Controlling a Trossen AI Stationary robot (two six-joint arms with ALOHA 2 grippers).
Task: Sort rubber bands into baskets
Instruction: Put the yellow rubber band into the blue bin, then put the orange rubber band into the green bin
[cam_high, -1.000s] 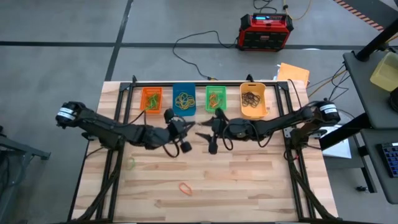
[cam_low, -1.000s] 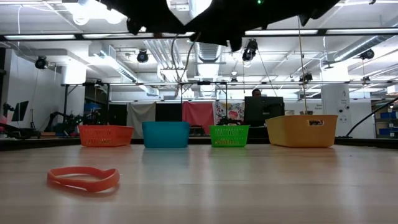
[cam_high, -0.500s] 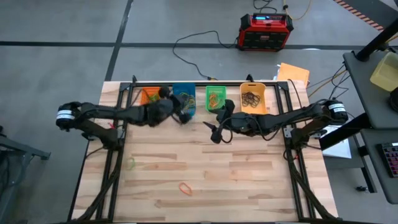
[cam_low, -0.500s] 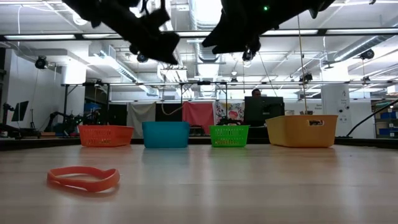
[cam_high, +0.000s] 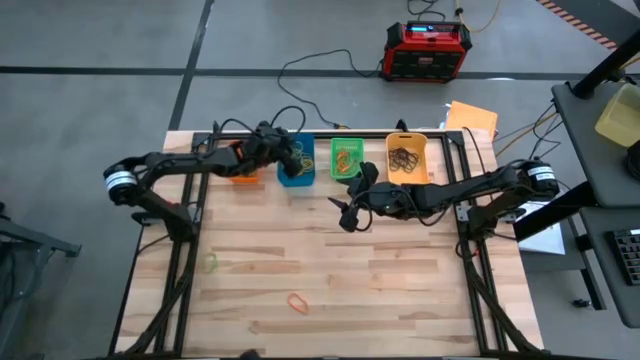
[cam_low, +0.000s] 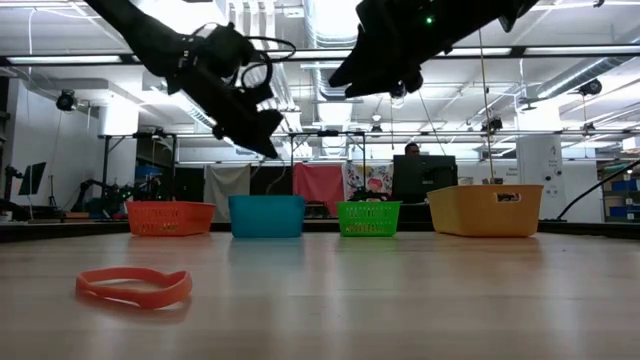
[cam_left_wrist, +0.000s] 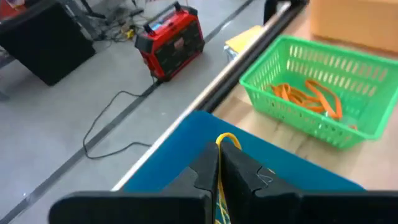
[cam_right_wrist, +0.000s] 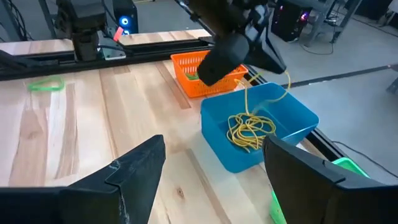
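Next, my left gripper picks up the orange band (cam_high: 298, 303) and hands it over, because the band is on my left gripper's side and the green basket (cam_high: 347, 157) is near my right gripper.
Four baskets stand in a row at the table's far edge: orange (cam_high: 243, 165), blue (cam_high: 297, 168), green (cam_high: 346, 158) and yellow-orange (cam_high: 406, 160). My left gripper (cam_high: 285, 155) hovers over the blue basket (cam_left_wrist: 186, 143), shut on a yellow rubber band (cam_right_wrist: 247, 93). More yellow bands (cam_right_wrist: 252, 132) lie in that basket, and orange ones (cam_left_wrist: 308, 96) lie in the green basket. My right gripper (cam_high: 342, 212) hangs open above the table's middle, holding nothing. An orange band (cam_high: 298, 301) and a green band (cam_high: 210, 263) lie loose on the table. My left gripper pinches the yellow rubber band between its two fingertips (cam_left_wrist: 208, 168). A short loop (cam_left_wrist: 227, 140) sticks out past the tips. The fingers slant down toward the far edge. The rest of the band (cam_right_wrist: 246, 102) hangs slack down to the blue basket's pile.
A red-and-black box (cam_high: 428, 50) with black cables sits on the floor beyond the table. Dark frame rails (cam_high: 190, 270) run along the table's left, right and far sides. The near half of the wooden top holds only the two loose bands.
My left gripper has swung from the table's middle toward the far edge and now sits over the blue basket, sinking a little and staying shut on the yellow band. My right gripper has stayed near the middle, drawing back slightly toward the right.
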